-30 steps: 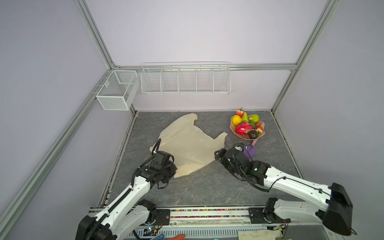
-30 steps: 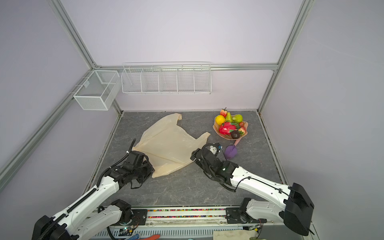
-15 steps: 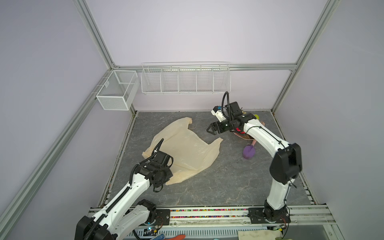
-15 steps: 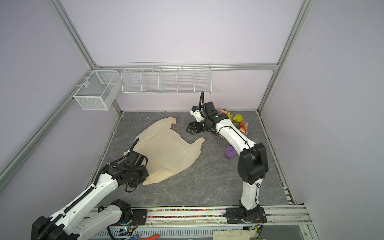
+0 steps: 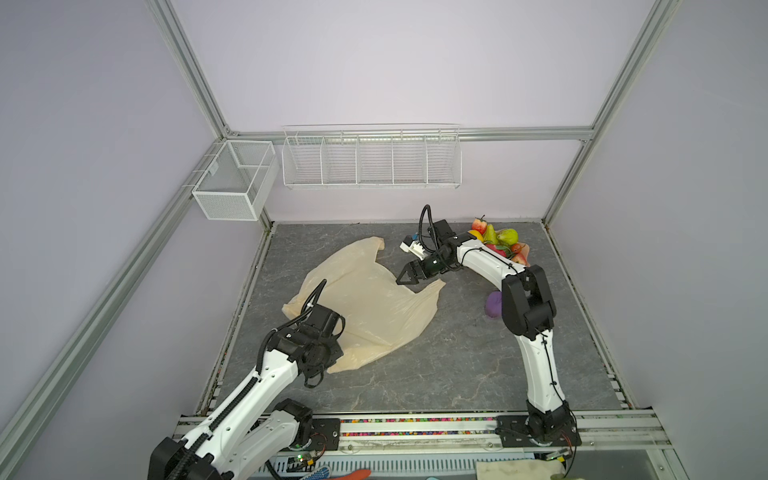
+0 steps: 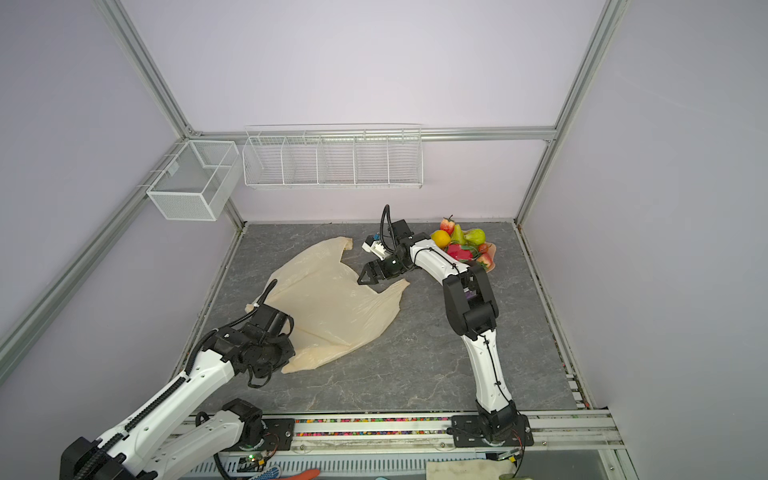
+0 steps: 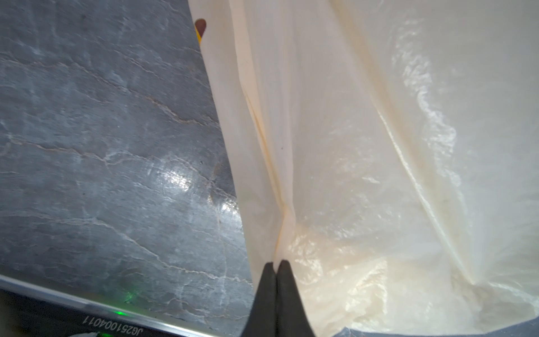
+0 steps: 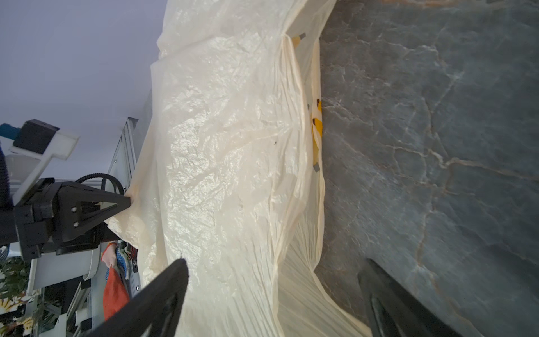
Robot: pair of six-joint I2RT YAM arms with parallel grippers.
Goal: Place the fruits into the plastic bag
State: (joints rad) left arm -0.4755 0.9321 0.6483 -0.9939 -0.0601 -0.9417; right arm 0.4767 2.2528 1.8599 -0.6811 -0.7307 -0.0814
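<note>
I should use my right gripper to grab and lift the opening's upper layer first, because my left gripper is holding a fold (image 7: 283, 216) far from the plastic bag's flat opening.
The cream plastic bag (image 5: 374, 299) (image 6: 332, 299) lies spread on the grey table. My left gripper (image 7: 276, 263) is shut on a fold at the bag's near left edge (image 7: 335, 146); in both top views the wrist hides its fingers. My right gripper (image 5: 409, 277) (image 6: 368, 277) (image 8: 274, 262) stands open, low over the bag's right handle loop (image 8: 303, 286), with nothing between its fingers. The fruits (image 5: 498, 239) (image 6: 459, 245) are heaped in a pink dish (image 6: 492, 254) at the back right: a yellow citrus (image 6: 440, 239), green pears, apples and a red dragon fruit.
A purple scoop (image 5: 493, 304) lies on the table right of the bag, beside the right arm's elbow. Two white wire baskets (image 5: 370, 158) (image 5: 235, 183) hang on the back and left walls. The right forearm reaches past the front of the dish.
The right arm swung from low at the front up to the back, then its open gripper dropped to the bag's right handle. The left gripper, still shut, dragged the bag slightly front-left.
</note>
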